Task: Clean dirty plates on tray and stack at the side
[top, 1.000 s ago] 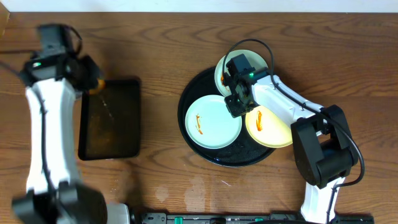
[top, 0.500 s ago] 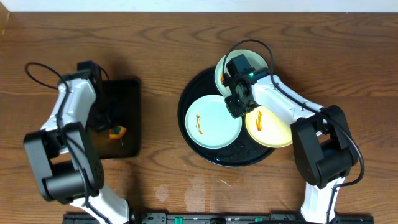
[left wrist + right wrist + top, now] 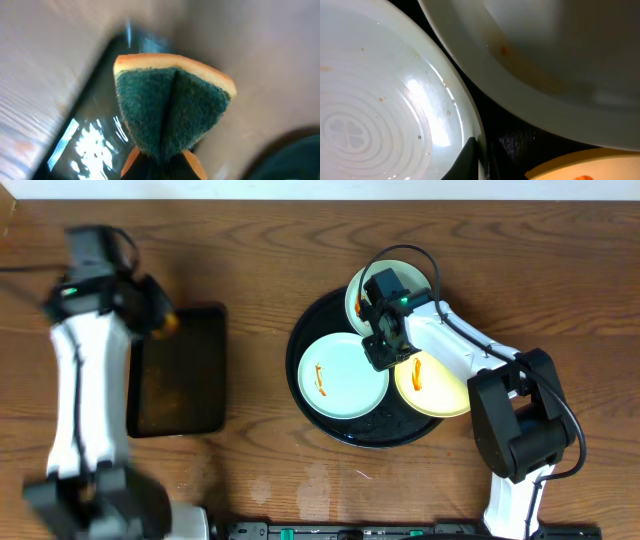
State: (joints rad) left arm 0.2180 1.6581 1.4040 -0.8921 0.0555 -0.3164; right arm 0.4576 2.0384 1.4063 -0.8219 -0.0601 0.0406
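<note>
The mint-blue plate still has an orange smear [image 3: 320,379] on it while the sponge [image 3: 166,326] is held above the rectangular tray, so next my left gripper goes back and wipes the plate before stacking.
The round black tray [image 3: 330,425] holds three plates: a mint-blue plate [image 3: 343,375] with an orange smear at the front left, a pale yellow plate [image 3: 432,385] with a smear at the right, and a pale plate [image 3: 392,288] at the back. My right gripper [image 3: 380,352] is shut on the right rim of the mint-blue plate [image 3: 370,115]; its fingers [image 3: 468,159] pinch that rim. My left gripper [image 3: 160,320] is shut on a folded green and orange sponge [image 3: 170,105], held over the far left corner of the rectangular tray.
A smaller rectangular black tray [image 3: 180,370] with shiny liquid lies at the left; it also shows in the left wrist view [image 3: 90,145]. The right arm's cable loops over the back plate. Bare wood table surrounds both trays.
My left arm dipped the sponge into the rectangular tray half a second ago and has lifted it back to the tray's far left corner. The right arm has not moved.
</note>
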